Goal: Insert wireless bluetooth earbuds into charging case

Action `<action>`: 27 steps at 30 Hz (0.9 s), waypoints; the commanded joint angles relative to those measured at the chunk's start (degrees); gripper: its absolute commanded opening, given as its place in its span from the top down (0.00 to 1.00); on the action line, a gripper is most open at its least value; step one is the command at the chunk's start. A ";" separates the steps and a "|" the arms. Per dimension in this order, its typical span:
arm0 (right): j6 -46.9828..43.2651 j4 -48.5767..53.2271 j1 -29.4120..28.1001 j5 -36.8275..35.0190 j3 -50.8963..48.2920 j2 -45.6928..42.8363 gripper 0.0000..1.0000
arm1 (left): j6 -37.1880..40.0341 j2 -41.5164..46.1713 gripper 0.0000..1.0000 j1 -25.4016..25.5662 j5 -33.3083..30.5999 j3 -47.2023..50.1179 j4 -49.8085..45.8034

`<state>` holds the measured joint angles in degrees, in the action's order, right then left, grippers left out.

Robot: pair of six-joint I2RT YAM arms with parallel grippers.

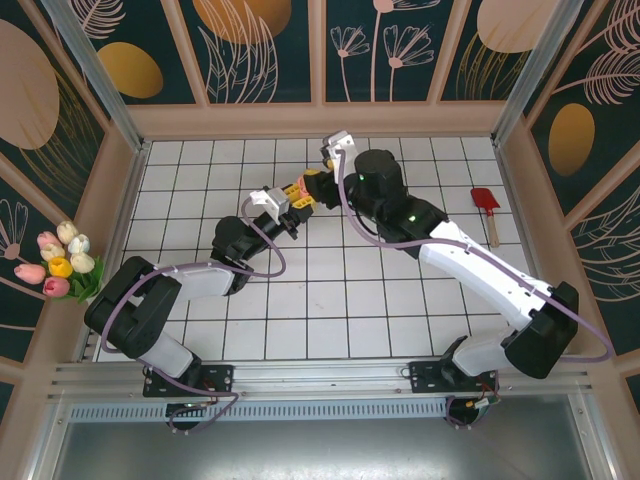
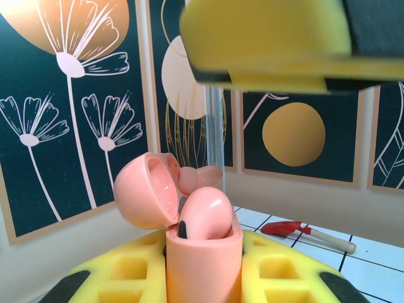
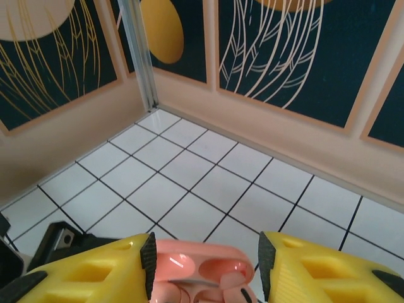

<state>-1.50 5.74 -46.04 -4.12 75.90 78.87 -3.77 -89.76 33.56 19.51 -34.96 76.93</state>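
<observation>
The second earbud (image 2: 206,180) sticks out crooked next to the open lid, so the robot's right gripper should move back, close its fingers and nudge the earbud from the case's far end (image 3: 235,285).
My left gripper (image 2: 203,255) is shut on a salmon-pink charging case (image 2: 202,274), holding it upright between its yellow fingers. The case's lid (image 2: 142,192) is swung open to the left. One pink earbud (image 2: 207,213) sits in the case and a second pink earbud (image 2: 197,177) shows just behind it. My right gripper (image 3: 205,264) is open and hangs right over the case, its pads either side of the open lid (image 3: 189,262) with a gap on the right. An earbud stem (image 3: 243,294) shows below the lid. From above, both grippers (image 1: 290,208) (image 1: 322,180) meet mid-table.
A red spatula (image 1: 485,205) with a wooden handle lies on the white tiles at the right, also seen in the left wrist view (image 2: 284,227). A bunch of tulips (image 1: 60,262) sits by the inner side of the left wall. Panelled walls enclose the tiled floor.
</observation>
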 commanded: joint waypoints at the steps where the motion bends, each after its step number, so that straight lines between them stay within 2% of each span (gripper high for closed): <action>1: 3.25 -1.87 0.98 0.47 3.12 -1.30 0.51 | -1.06 -0.23 1.00 0.35 0.54 -1.30 3.14; 10: 15.27 5.40 5.89 -3.40 8.39 1.65 0.52 | -1.11 -0.08 1.00 0.39 0.19 -0.81 3.89; 16: 27.03 10.59 9.76 0.09 7.78 1.49 0.53 | -0.36 -0.25 1.00 0.37 0.97 0.52 7.17; 27: 38.45 18.96 11.42 4.96 5.31 0.67 0.65 | 3.25 -2.78 1.00 0.36 2.90 3.59 17.47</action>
<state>31.79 21.28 -34.92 -1.21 82.41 80.03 -1.76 -91.66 33.56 21.12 -31.81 88.58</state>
